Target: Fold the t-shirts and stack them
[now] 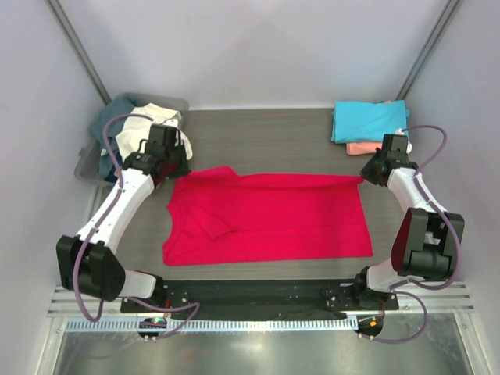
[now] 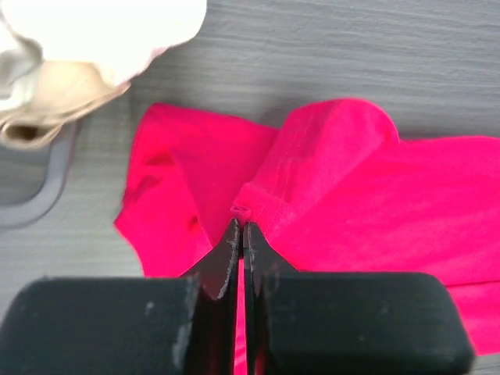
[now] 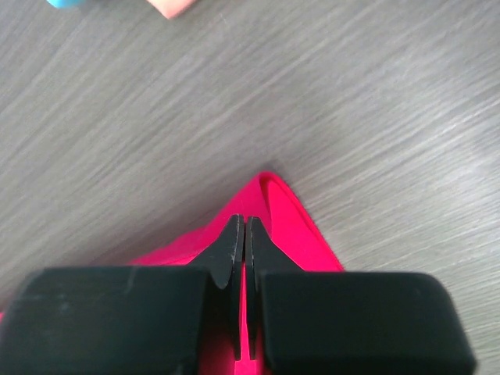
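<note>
The robot's left gripper keeps pulling toward the t-shirt's near edge (image 1: 187, 262) until the cloth lies flat, as both grippers hold opposite ends of the crimson red t-shirt's far edge (image 1: 273, 178).
The crimson red t-shirt (image 1: 269, 219) lies spread across the middle of the table. My left gripper (image 1: 176, 173) is shut on its far left part; the left wrist view shows red cloth (image 2: 328, 180) pinched between the tips (image 2: 241, 223). My right gripper (image 1: 366, 175) is shut on its far right corner, with the cloth corner (image 3: 285, 207) between the tips (image 3: 244, 226). A folded turquoise t-shirt (image 1: 369, 120) lies on a salmon pink one (image 1: 366, 148) at the far right. A cream t-shirt (image 1: 156, 129) and a slate blue one (image 1: 108, 137) sit in the tub.
A grey plastic tub (image 1: 87, 164) stands at the far left corner; its rim shows in the left wrist view (image 2: 47, 187). White walls and metal frame posts close in the table. The arm bases sit on a black rail (image 1: 258, 293) at the near edge.
</note>
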Controlling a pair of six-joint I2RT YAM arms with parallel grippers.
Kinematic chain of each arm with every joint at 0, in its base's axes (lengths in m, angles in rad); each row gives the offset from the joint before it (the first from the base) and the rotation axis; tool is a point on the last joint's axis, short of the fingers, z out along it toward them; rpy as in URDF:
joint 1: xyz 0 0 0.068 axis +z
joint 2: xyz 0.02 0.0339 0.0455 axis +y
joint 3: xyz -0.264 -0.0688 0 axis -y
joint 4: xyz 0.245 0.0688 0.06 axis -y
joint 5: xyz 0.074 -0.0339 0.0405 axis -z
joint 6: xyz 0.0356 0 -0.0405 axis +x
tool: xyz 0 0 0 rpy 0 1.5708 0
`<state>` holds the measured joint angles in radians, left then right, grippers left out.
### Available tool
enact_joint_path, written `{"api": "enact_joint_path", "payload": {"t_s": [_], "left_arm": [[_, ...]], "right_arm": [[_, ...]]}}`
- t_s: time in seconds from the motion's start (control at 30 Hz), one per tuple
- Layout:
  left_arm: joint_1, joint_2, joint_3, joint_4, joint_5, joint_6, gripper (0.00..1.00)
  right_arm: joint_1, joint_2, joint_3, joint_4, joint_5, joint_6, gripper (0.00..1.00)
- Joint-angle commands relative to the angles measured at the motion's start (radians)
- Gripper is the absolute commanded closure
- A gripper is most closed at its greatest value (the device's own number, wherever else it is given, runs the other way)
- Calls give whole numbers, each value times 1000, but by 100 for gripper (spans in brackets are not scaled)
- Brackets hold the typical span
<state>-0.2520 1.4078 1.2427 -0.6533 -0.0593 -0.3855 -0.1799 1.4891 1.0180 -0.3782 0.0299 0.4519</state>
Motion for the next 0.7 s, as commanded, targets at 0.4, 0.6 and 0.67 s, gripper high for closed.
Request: {"api": "enact_joint_path", "payload": {"t_s": [0.4, 0.6, 0.67], "left_arm": [[-18, -285, -198, -138, -43, -12, 100], [-18, -349, -238, -177, -40, -13, 100], [-20, -374, -246, -187, -31, -13, 100]], "right_arm": [[-20, -108, -104, 47, -35, 27, 99], [-59, -136, -142, 48, -35, 45, 99], [-66, -145, -157, 48, -35, 51, 99]]}}
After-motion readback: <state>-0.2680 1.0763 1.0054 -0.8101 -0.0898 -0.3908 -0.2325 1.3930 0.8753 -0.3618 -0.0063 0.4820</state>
